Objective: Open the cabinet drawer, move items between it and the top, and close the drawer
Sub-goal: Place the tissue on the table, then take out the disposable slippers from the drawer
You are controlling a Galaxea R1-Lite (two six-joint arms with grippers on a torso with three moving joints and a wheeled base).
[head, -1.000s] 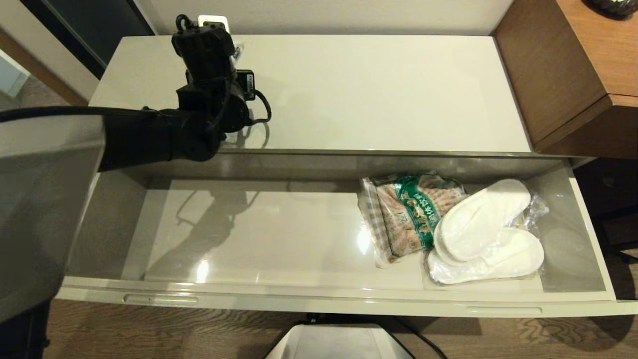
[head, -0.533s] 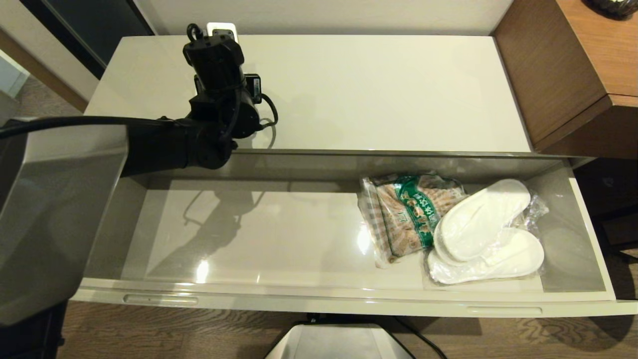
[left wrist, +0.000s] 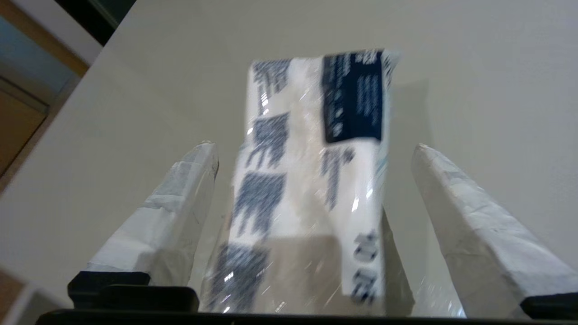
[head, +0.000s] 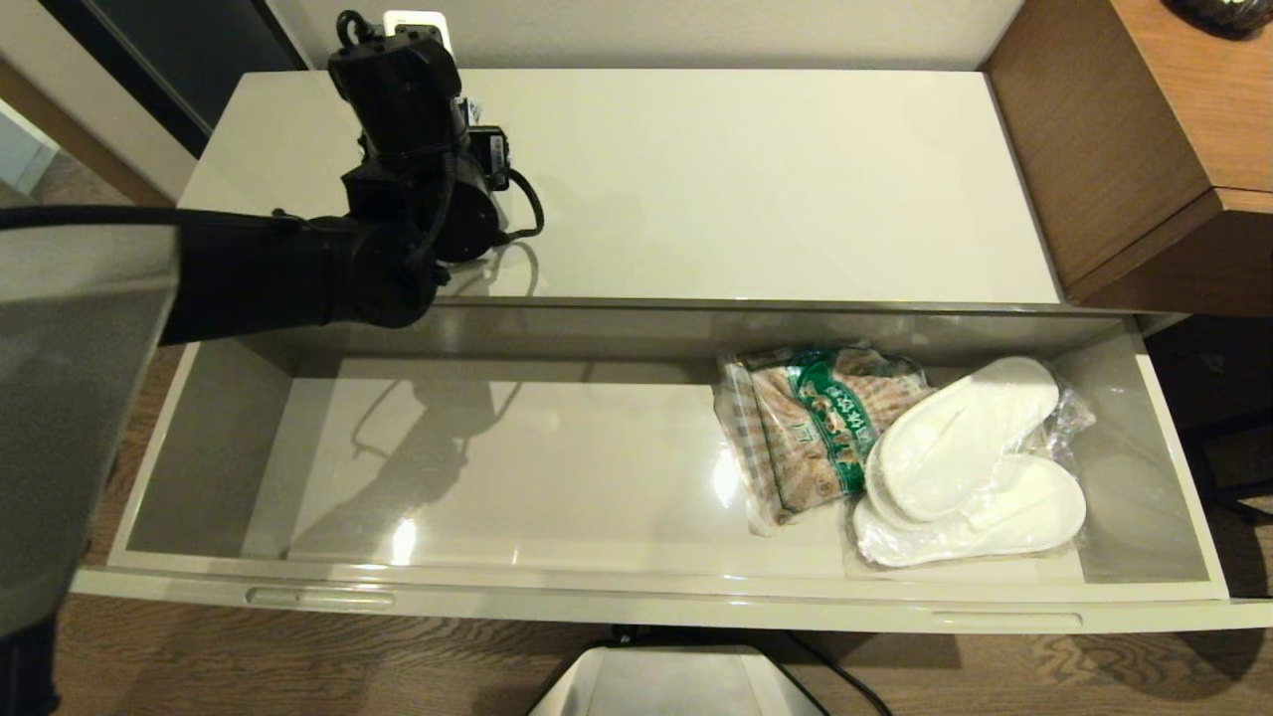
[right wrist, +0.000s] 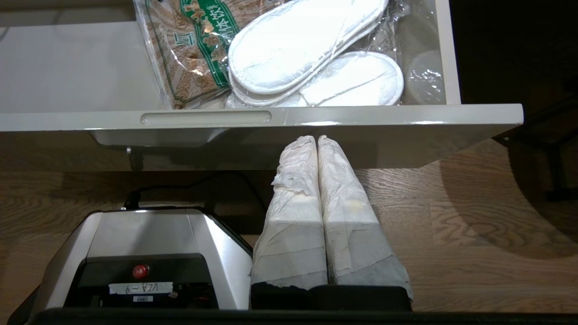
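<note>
The upper white slippers rest at an angle across the lower slippers, so only the upper slippers will come away when the robot lifts them.
The cabinet's glossy cream top is bare except at its far left, where my left arm reaches. A white pack with blue print lies there on the top, between the fingers of my left gripper. That gripper is open, and both fingers stand apart from the pack. The drawer is pulled fully out. Wrapped white slippers lie at its right end, next to a brown-and-green snack bag. My right gripper hangs shut below the drawer's front, with nothing in it.
A brown wood-grain desk unit stands against the cabinet's right end. My grey base sits on the wood floor just in front of the drawer. The drawer's left half holds nothing.
My left arm rose a little over the far left of the top, and its gripper opened wider. The drawer and its contents have not moved.
</note>
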